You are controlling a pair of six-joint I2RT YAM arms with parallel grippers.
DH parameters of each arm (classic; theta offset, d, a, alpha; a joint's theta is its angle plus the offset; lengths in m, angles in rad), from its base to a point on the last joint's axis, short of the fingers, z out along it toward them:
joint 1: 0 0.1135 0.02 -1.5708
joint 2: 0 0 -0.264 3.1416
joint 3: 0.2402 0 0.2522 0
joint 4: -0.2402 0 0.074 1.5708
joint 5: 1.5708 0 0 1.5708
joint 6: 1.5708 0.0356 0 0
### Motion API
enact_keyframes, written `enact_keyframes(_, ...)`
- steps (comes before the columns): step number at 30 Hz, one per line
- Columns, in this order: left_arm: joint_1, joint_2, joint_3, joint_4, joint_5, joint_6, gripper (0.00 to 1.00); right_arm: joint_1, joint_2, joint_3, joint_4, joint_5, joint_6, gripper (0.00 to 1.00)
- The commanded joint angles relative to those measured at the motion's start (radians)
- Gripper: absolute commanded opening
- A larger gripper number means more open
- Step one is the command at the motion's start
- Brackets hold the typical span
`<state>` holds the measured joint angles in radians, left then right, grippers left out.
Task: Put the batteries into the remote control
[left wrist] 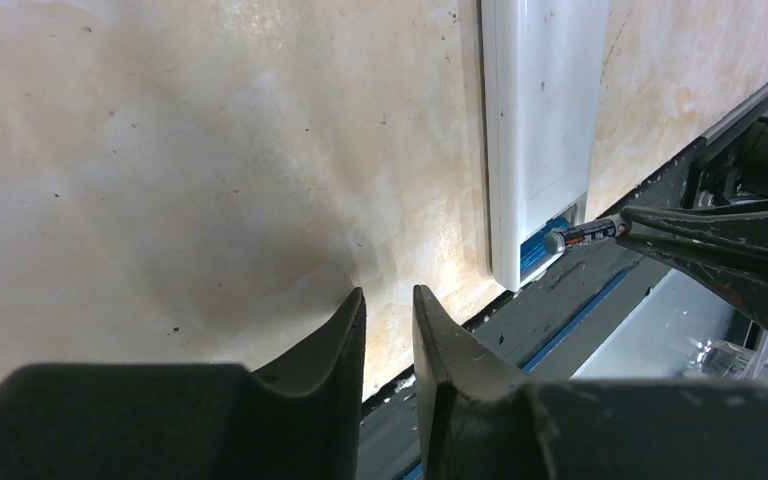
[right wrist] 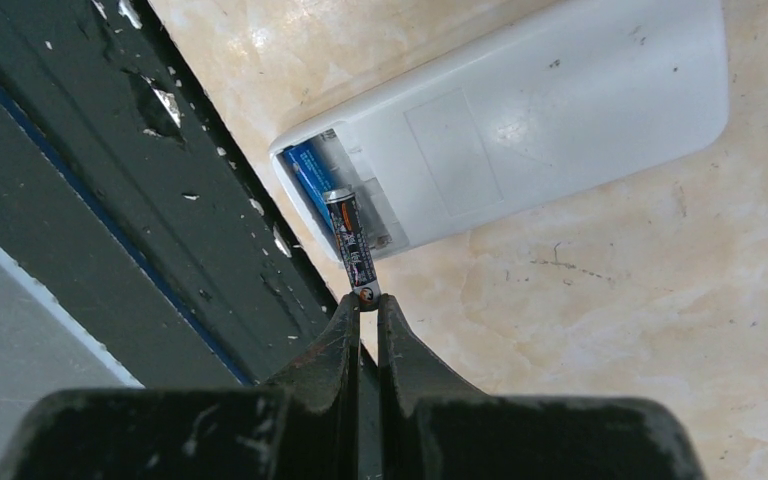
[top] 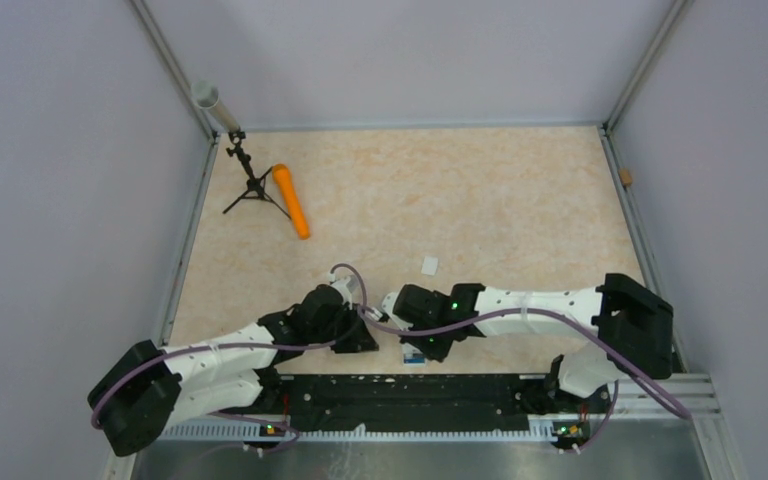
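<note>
With the dark battery at an angle over the remote's hollow [right wrist: 346, 225], my right gripper next releases it there, then presses the dark battery's held end [right wrist: 364, 283] down while my left gripper steadies the remote.
The white remote control [right wrist: 560, 110] lies back up at the table's near edge, its battery recess open. The blue battery [right wrist: 310, 175] lies inside the recess. My right gripper [right wrist: 365, 298] is shut on one end of the dark battery [right wrist: 352, 240], whose far end sits at the recess beside the blue one. In the left wrist view the remote [left wrist: 545, 120], the dark battery [left wrist: 585, 235] and the right fingers [left wrist: 720, 240] show at the right. My left gripper [left wrist: 388, 300] is slightly open and empty, just left of the remote. From above, both grippers, left [top: 365, 340] and right [top: 422, 345], meet near the remote [top: 415, 358].
A black rail [top: 410, 390] runs along the near edge, right beside the remote. A small white flat piece [top: 429, 265] lies mid-table. An orange cylinder [top: 291, 200], a small black tripod [top: 250, 185] and a grey tube [top: 215, 105] are at the back left.
</note>
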<state>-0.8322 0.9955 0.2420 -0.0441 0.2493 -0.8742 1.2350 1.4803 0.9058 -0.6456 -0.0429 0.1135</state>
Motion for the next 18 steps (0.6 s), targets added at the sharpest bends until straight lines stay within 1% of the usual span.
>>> enact_keyframes(1,0.009,-0.017,-0.021,0.033,0.010,-0.009,0.26,0.019,0.023,0.055,-0.012,-0.002,-0.017,0.00)
enact_keyframes(12,0.018,-0.020,-0.034,0.036,0.024,-0.016,0.29,0.027,0.059,0.081,-0.011,0.008,-0.021,0.00)
enact_keyframes(14,0.019,-0.020,-0.035,0.036,0.023,-0.016,0.31,0.029,0.066,0.085,-0.015,0.011,-0.024,0.02)
enact_keyframes(18,0.018,-0.022,-0.039,0.068,0.025,-0.017,0.31,0.034,0.077,0.091,-0.021,0.016,-0.027,0.04)
